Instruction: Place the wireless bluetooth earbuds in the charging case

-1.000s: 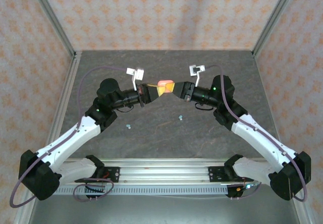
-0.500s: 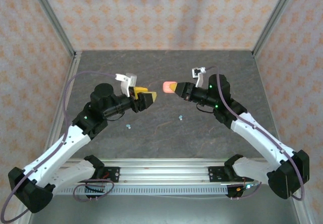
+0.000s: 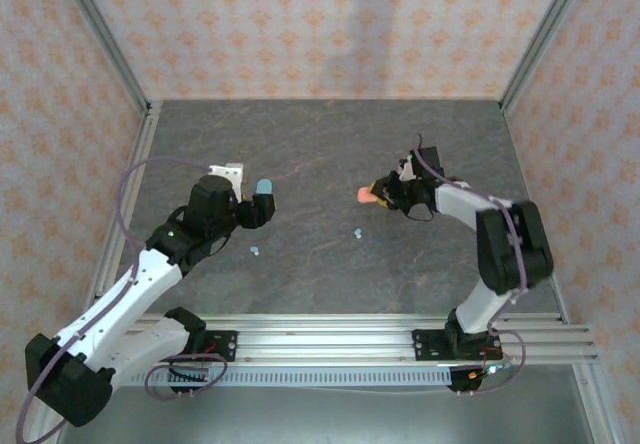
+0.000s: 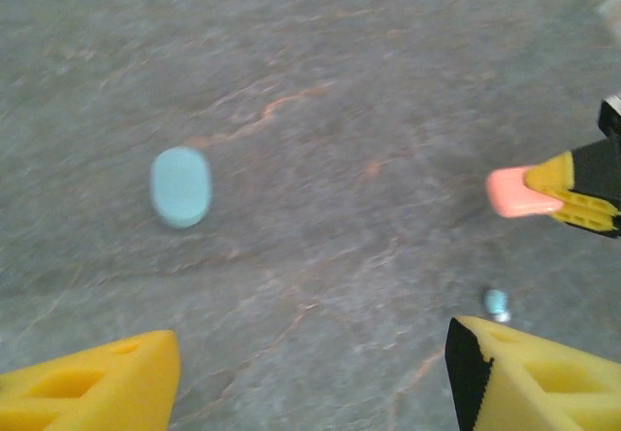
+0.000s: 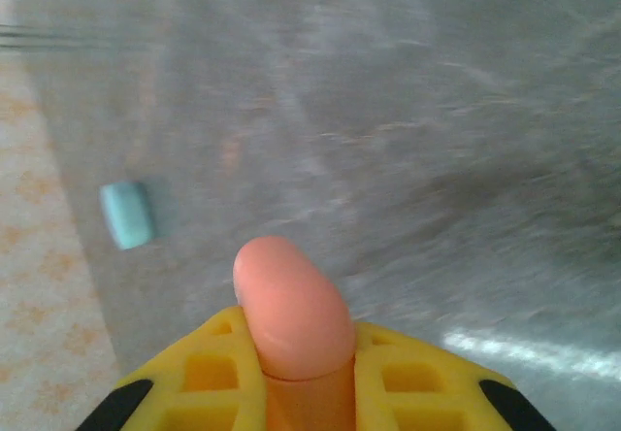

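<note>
My right gripper needs to put down the salmon-red case [image 3: 365, 195] first, since that case fills it, and then take the light blue case [image 3: 264, 186] from my left gripper.
A salmon-red pebble-shaped charging case [image 3: 362, 196] is pinched in my right gripper [image 3: 374, 194], which is shut on it above the table's middle right. From the right wrist the case [image 5: 291, 305] sticks out between the yellow fingers [image 5: 194, 373]. A light blue case [image 3: 264, 185] lies on the table just ahead of my open left gripper [image 3: 258, 207]. The left wrist view has that case [image 4: 181, 186] beyond the spread gripper [image 4: 310, 382]. Two light blue earbuds lie loose, one [image 3: 255, 250] near the left arm and one [image 3: 358, 232] near the middle. The salmon-red earbuds are out of view.
The grey stone-patterned tabletop [image 3: 320, 144] is fenced by metal rails and patterned walls. A metal rail [image 3: 330, 336] runs along the near edge by the arm bases. The right arm's elbow [image 3: 515, 239] is folded at the right side.
The grippers, together at the salmon case a second ago, have parted. My left one let go and drew back left, uncovering the blue case. The right one carried the salmon case rightwards and lower.
</note>
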Motion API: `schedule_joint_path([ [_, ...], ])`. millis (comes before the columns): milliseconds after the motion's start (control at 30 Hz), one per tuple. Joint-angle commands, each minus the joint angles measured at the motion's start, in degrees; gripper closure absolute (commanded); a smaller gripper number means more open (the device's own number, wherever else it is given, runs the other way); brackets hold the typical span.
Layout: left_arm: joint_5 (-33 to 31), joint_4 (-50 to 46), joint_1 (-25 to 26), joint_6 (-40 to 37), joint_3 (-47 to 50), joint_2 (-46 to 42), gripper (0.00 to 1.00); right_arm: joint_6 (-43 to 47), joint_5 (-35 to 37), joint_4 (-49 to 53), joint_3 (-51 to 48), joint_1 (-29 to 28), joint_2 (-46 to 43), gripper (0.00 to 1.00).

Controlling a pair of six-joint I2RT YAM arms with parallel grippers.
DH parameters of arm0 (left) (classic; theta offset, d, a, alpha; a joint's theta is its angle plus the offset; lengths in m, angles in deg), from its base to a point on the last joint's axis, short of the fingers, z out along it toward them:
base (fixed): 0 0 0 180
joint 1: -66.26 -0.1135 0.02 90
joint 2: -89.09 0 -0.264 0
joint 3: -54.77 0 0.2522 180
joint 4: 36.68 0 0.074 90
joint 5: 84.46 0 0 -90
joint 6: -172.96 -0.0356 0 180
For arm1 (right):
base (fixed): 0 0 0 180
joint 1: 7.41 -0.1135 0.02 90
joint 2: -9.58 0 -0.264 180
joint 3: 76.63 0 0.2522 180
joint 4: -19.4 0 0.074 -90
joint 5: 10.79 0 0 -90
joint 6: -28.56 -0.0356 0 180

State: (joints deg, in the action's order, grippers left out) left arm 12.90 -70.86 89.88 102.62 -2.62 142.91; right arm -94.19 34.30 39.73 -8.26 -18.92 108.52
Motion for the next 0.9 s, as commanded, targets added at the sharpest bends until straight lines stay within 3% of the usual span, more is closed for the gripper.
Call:
schedule_joint_path([
  [0,-2.60,-1.23,-3.31,2.29,1.99,0.74,0.26,4.10,-4.27,2.48,5.35,0.70,4.76,0.81],
  [200,-1.16,-2.60,-9.25,3.28,1.77,7.55,0.23,7.46,-2.96,8.21,9.26,0.70,9.28,0.77],
  [300,-0.24,-3.37,-10.52,1.17,-0.96,13.27,0.23,10.10,-0.94,12.82,10.71,0.70,9.47,0.68],
  [467,-4.02,-6.74,-10.58,-5.44,-8.54,23.28,0.19,15.06,3.88,21.16,13.01,0.70,7.74,0.53],
  [567,-4.19,-7.99,-10.52,-7.88,-13.11,28.79,0.18,16.66,6.21,24.36,13.88,0.70,6.00,0.49],
  [867,-2.69,-12.81,-10.60,-12.54,-26.43,43.37,0.14,16.88,9.43,26.30,12.93,0.70,-2.70,0.47],
])
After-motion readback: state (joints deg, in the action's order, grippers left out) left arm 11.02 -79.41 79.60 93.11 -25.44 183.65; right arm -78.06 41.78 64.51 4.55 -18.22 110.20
